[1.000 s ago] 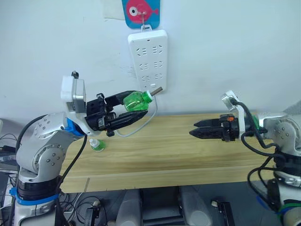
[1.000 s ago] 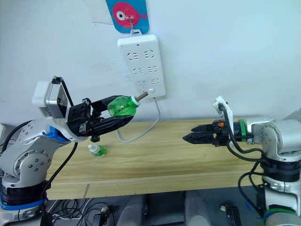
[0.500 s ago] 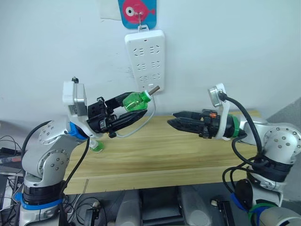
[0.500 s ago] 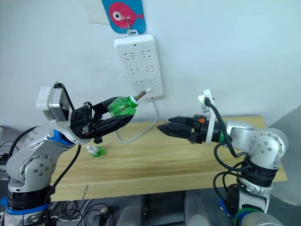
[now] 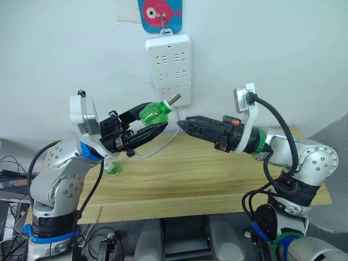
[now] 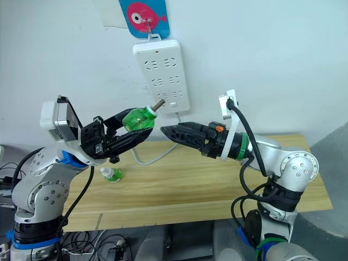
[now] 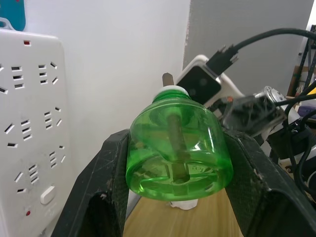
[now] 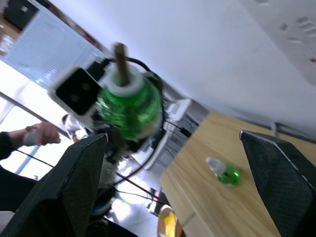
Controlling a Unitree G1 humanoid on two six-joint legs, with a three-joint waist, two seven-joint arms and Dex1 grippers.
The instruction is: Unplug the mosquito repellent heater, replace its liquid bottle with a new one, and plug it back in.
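Note:
I expect the wick point(image 5: 174, 99) to stay in place when I carry the bottle, because the wick stands straight out of the white collar point(image 5: 165, 106) even while the bottle is tilted.
My left gripper point(image 5: 156, 116) is shut on the capless green liquid bottle point(image 5: 154, 112), held sideways in the air with its wick pointing at the wall just below the power strip. In the left wrist view the bottle point(image 7: 175, 143) sits squeezed between both black fingers. My right gripper point(image 5: 182, 124) is open and empty, its tips a short way right of the bottle's neck. Seen from the right wrist, the bottle point(image 8: 129, 106) lies ahead of the spread fingers. The new one point(image 5: 112, 167), white-capped, stands on the table below my left arm. The heater is in view on the table, beyond the held bottle in the left wrist view.
A white power strip point(image 5: 168, 68) hangs on the wall under a fish hook point(image 5: 161, 13), its cable point(image 5: 157, 149) drooping to the wooden table point(image 5: 206, 179). A person's hand point(image 8: 42, 133) shows far off in the right wrist view.
My right arm has swung left across the table, from well right of centre to just beside the bottle's neck. The left gripper has held the bottle at about the same height.

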